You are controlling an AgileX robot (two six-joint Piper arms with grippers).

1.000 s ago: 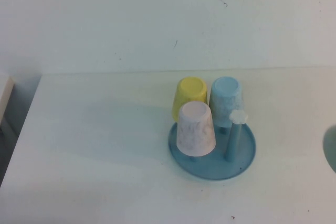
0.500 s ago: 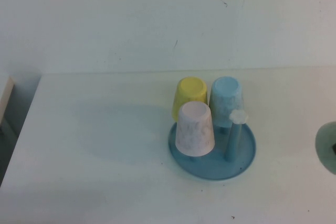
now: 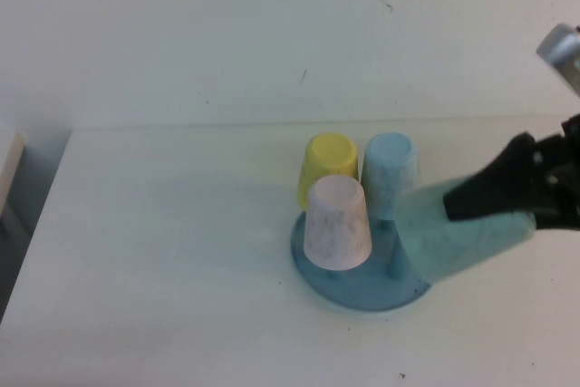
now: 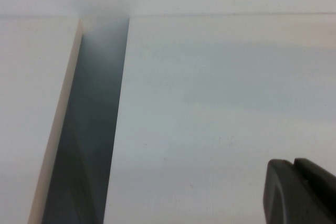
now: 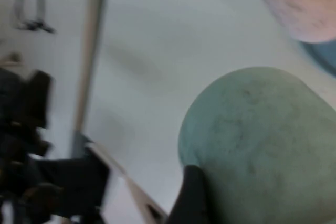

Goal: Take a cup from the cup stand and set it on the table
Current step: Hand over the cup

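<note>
The mint-green cup is held by its closed end (image 3: 518, 230) in my right gripper, so my left gripper should grasp it by its open end (image 3: 415, 233) before putting it down.
My right gripper (image 3: 497, 189) reaches in from the right, its fingers wide open and holding the mint-green cup (image 3: 453, 235) between them. The cup is held tilted, open end toward the cup stand (image 3: 361, 291), over the stand's right side and above the table (image 3: 163, 251). It covers the top of the bare blue peg (image 3: 396, 258). In the right wrist view the cup (image 5: 257, 129) fills the lower right, with one dark finger (image 5: 190, 195) against it. My left gripper (image 4: 287, 165) is shut and empty over bare table near its left edge; it is out of the high view.
On the stand, upside down, are a pale pink cup (image 3: 337, 222), a yellow cup (image 3: 328, 165) and a light blue cup (image 3: 388, 169). The table's left edge borders a dark gap (image 3: 20, 215). A white wall rises behind.
My right arm has come in from the right edge, carrying the mint-green cup left to the stand's right side. The cup now hides the free peg's white cap.
</note>
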